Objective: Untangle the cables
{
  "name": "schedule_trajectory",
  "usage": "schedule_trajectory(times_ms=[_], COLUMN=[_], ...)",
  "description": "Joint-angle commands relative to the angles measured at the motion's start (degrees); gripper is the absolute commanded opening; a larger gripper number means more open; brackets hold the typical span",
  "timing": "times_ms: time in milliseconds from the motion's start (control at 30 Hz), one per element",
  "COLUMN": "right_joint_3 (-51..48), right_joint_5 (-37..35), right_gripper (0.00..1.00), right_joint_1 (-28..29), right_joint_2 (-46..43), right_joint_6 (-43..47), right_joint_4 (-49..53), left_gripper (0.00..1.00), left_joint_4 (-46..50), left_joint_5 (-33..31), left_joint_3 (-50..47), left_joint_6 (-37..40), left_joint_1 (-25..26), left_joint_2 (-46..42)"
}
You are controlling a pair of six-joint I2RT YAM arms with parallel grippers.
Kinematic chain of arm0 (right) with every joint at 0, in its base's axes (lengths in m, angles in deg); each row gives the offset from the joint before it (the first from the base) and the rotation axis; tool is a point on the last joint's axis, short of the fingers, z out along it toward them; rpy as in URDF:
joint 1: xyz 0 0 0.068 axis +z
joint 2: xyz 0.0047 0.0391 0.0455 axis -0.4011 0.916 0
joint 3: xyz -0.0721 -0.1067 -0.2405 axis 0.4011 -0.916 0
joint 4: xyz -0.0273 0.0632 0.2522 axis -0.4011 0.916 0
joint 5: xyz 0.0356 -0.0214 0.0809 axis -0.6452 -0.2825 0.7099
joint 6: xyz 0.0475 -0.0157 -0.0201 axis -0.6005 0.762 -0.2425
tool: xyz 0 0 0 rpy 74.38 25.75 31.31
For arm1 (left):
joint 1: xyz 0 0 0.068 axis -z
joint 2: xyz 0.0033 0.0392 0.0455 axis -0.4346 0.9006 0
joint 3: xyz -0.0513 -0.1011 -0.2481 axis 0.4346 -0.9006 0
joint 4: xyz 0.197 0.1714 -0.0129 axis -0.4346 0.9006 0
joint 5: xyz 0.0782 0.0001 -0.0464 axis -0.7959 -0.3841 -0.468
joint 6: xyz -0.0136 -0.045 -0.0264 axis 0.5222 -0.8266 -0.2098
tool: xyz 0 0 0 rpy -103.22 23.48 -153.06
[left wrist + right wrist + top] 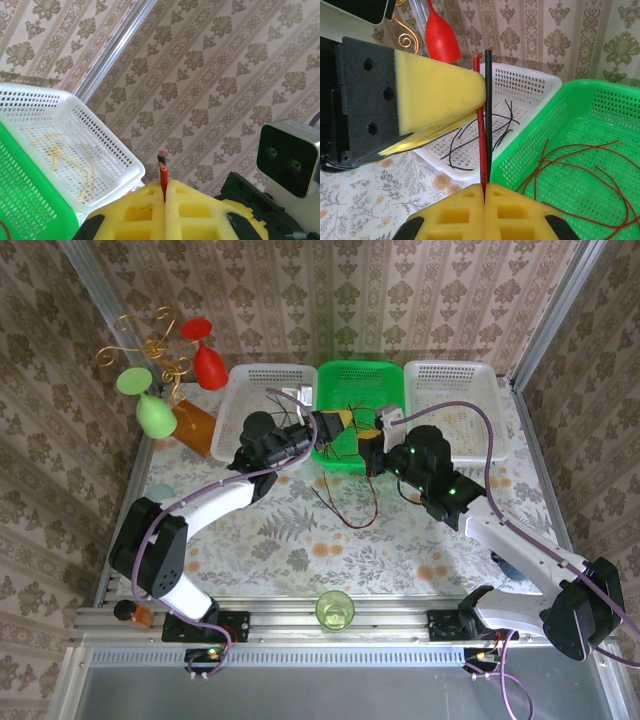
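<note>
The red and black cables (pixel 485 137) sit together in my right gripper, so I should open it and take just the black cable's end (pixel 488 54) poking from my left gripper.
A red cable (pixel 480 125) and a black cable (pixel 488 115) run taut side by side between my two grippers, above the near rim of the green basket (pixel 360 368). My right gripper (pixel 484 186) is shut on both at their lower part. My left gripper (pixel 165 184) is shut on their ends, with the red tip (pixel 163 175) and the black tip (pixel 161 159) poking out of its yellow pads. In the top view the left gripper (pixel 338 422) and right gripper (pixel 368 442) nearly touch. Loose red and black cable loops (pixel 352 508) trail onto the tablecloth.
More red cables (pixel 580 165) lie in the green basket. Black cables (pixel 470 135) lie in the left white basket (pixel 262 375), and yellow ones (pixel 70 160) in the right white basket (pixel 450 370). A gold wire stand (pixel 150 345) and orange bottle (pixel 192 425) stand back left. A green glass (pixel 334 610) sits at the front edge.
</note>
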Motion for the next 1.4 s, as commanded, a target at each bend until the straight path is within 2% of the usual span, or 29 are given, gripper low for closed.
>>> schedule_trajectory(times_ms=[0,233,400,533,867,1067,1167,1267,1367], right_joint_3=[0.0,-0.3,-0.4,-0.8,-1.8,-1.8,-3.5,-4.4,-2.0], right_joint_5=[0.4,-1.2,-0.2,-0.1,0.5,3.3,4.9,11.7,18.3], right_gripper=[0.00,0.00,0.00,0.00,0.00,0.00,0.21,0.39,0.47], right_joint_1=[-0.6,-0.9,-0.9,-1.4,-1.6,-1.8,-2.4,-5.9,-10.4], right_joint_2=[-1.9,-1.0,-0.3,0.7,2.2,2.1,0.3,-1.6,-2.9], right_joint_6=[-2.5,-5.1,-6.3,-8.9,-12.3,-11.5,-11.3,-14.3,-15.7], right_joint_4=[-3.1,-4.5,-5.7,-8.2,-11.6,-10.2,-9.3,-9.9,-5.9], left_gripper=[0.00,0.00,0.00,0.00,0.00,0.00,0.00,0.00,0.00], left_joint_4=[0.2,-1.0,-0.1,3.1,1.7,2.1,5.5,8.6,8.4], left_joint_5=[-1.9,-2.5,-3.4,-6.5,-7.7,-8.3,-7.7,-5.1,-4.2], left_joint_3=[-0.9,-1.6,-2.4,-3.4,-3.0,-4.5,-4.3,-4.0,-5.9], left_joint_6=[0.3,0.0,1.0,2.4,1.3,2.4,3.5,4.3,5.3], left_joint_1=[0.3,1.2,2.1,2.8,5.4,5.5,4.4,3.9,3.7], left_joint_2=[-0.9,-0.8,-0.7,-1.5,-0.4,-2.1,-4.1,-5.0,-6.2])
